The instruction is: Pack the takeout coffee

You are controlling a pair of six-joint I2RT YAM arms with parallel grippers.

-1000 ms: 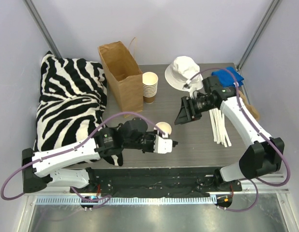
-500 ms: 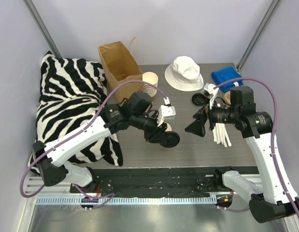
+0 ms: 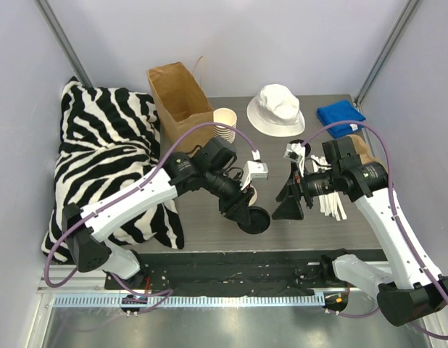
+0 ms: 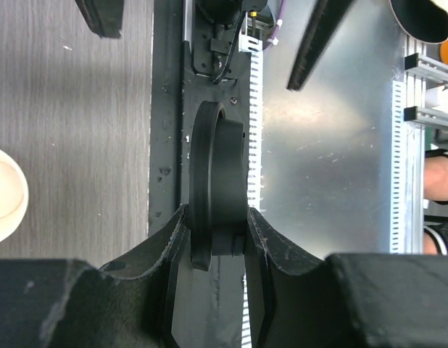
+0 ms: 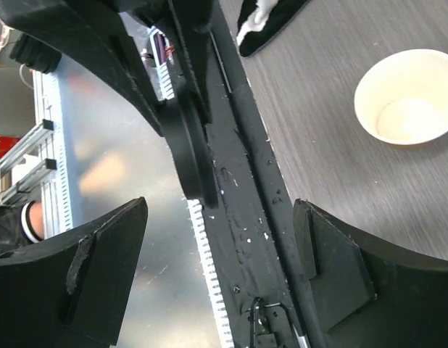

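The black lid on edge (image 3: 255, 220) is in my left gripper, so next my right gripper takes it. My left gripper can then grip its rim (image 4: 202, 163) again, flat for the cup.
A cream paper cup (image 3: 250, 194) stands open and lidless on the table, partly hidden behind my left gripper; it also shows in the right wrist view (image 5: 409, 98) and at the left edge of the left wrist view (image 4: 3, 192). My left gripper (image 3: 249, 214) is shut on the round black lid (image 3: 256, 221), holding it on edge near the table's front edge (image 4: 217, 181). My right gripper (image 3: 285, 204) is open and empty just right of the lid. In the right wrist view the lid (image 5: 191, 159) sits ahead of the wide-open right gripper (image 5: 220, 217).
A brown paper bag (image 3: 179, 109) stands open at the back, a stack of lidless cups (image 3: 224, 125) beside it. A white bucket hat (image 3: 276, 109), a blue cloth (image 3: 340, 117) and white sticks (image 3: 331, 201) lie on the right. A zebra pillow (image 3: 101, 159) fills the left.
My left arm rose from beside the cup and now holds the black lid near the front edge. My right gripper swung down and left, closing on the lid.
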